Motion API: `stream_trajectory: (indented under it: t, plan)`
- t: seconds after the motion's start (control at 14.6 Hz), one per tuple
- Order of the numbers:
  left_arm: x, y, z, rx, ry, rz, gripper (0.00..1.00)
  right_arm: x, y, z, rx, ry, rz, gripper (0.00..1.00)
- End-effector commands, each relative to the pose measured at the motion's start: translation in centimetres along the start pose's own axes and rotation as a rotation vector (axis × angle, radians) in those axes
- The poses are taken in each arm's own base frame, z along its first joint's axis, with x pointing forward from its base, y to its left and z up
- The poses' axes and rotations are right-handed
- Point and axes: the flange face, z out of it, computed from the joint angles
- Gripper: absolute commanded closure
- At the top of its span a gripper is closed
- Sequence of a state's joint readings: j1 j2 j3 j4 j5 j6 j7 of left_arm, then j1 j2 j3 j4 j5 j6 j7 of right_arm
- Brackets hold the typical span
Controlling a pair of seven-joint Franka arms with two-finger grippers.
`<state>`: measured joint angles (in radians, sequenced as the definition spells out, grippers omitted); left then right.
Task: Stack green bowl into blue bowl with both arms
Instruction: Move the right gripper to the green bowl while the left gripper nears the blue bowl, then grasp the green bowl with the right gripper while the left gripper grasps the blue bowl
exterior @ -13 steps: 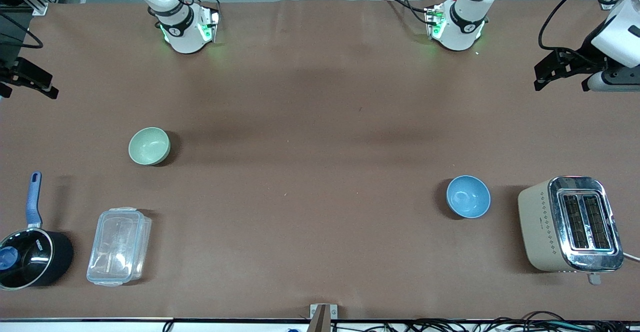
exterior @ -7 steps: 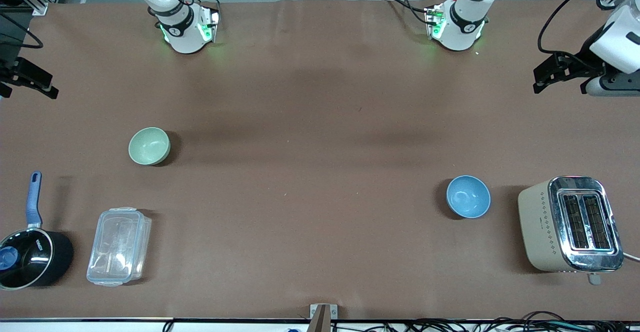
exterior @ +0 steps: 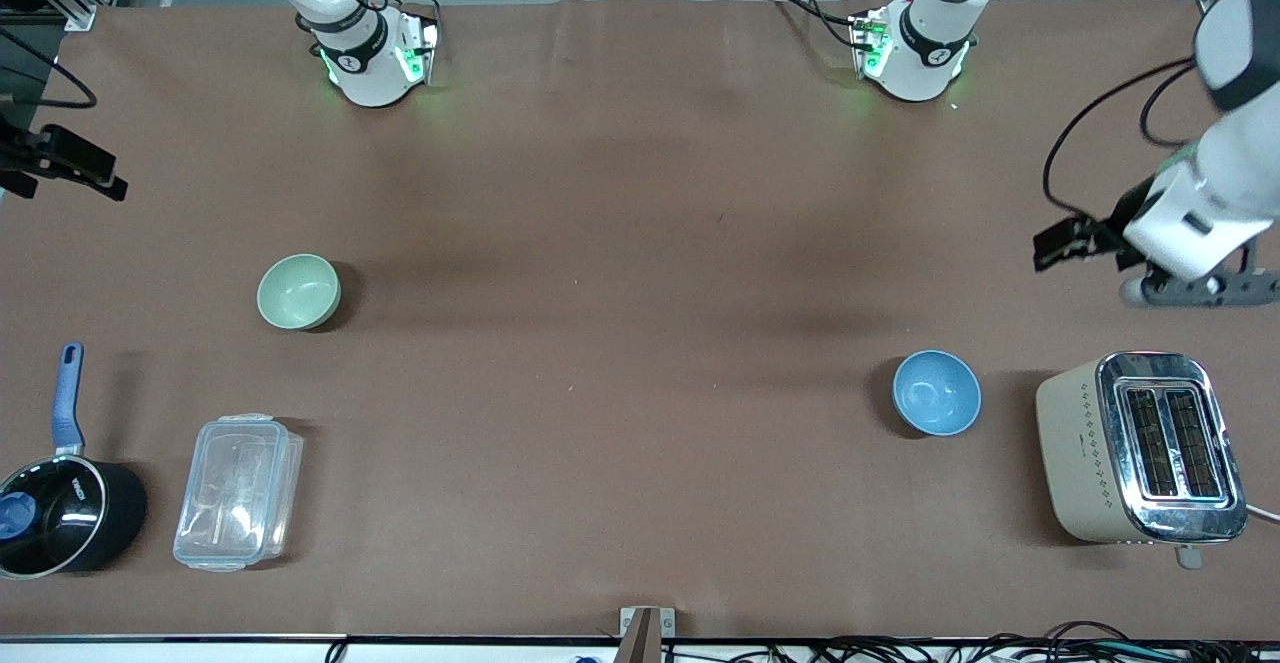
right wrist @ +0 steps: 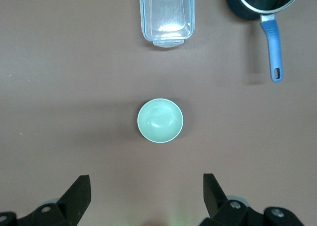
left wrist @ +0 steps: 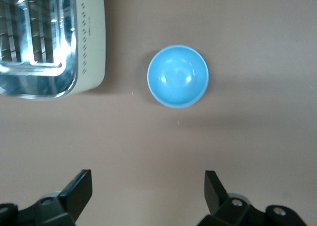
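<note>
My left gripper needs to move the blue bowl (exterior: 937,393) to the table's middle (exterior: 609,332) before my right gripper stacks, because the blue bowl is far from the green bowl.
The green bowl (exterior: 298,291) sits upright on the brown table toward the right arm's end; it also shows in the right wrist view (right wrist: 160,120). The blue bowl (exterior: 936,393) sits upright toward the left arm's end, beside the toaster; it also shows in the left wrist view (left wrist: 178,76). My left gripper (exterior: 1050,246) (left wrist: 147,191) is open and empty, high over bare table by the blue bowl. My right gripper (exterior: 80,175) (right wrist: 146,194) is open and empty, high over bare table at the table's edge, apart from the green bowl.
A beige and chrome toaster (exterior: 1140,448) stands beside the blue bowl at the left arm's end. A clear lidded container (exterior: 238,491) and a black saucepan (exterior: 62,513) with a blue handle lie nearer the front camera than the green bowl.
My left arm has swung down in the front view, bringing its gripper closer to the blue bowl and toaster. My right gripper has shifted slightly. The bowls have not moved.
</note>
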<state>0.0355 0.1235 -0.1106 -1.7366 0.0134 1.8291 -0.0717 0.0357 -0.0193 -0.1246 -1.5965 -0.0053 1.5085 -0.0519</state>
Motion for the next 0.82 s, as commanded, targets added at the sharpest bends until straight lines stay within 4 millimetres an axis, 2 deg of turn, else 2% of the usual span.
stream_trajectory:
  t: [0.0, 0.21, 0.27, 0.48, 0.68, 0.75]
  plan:
    - [1.5, -0.6, 8.1, -0.009, 0.014, -0.012, 0.0, 0.7, 1.6, 6.2, -0.001, -0.03, -0.029, 0.0]
    - [3.3, -0.5, 15.1, -0.023, 0.051, -0.011, 0.0, 0.7, 4.9, 14.4, 0.002, -0.001, -0.071, 0.0]
    - [3.8, -0.5, 17.2, -0.028, 0.06, -0.01, 0.0, 0.4, 5.8, 17.8, -0.001, 0.022, -0.076, 0.0]
    - [4.9, -0.5, 22.9, -0.012, 0.084, 0.015, 0.0, -0.8, 7.7, 26.1, -0.025, 0.089, -0.106, 0.0]
    - [5.4, -1.7, 26.9, -0.02, 0.099, -0.004, 0.08, -0.8, 8.4, 33.0, -0.05, 0.075, -0.123, 0.0]
    - [5.4, -1.7, 27.6, -0.023, 0.104, -0.005, 0.17, -0.9, 8.6, 34.8, -0.06, 0.078, -0.122, 0.0]
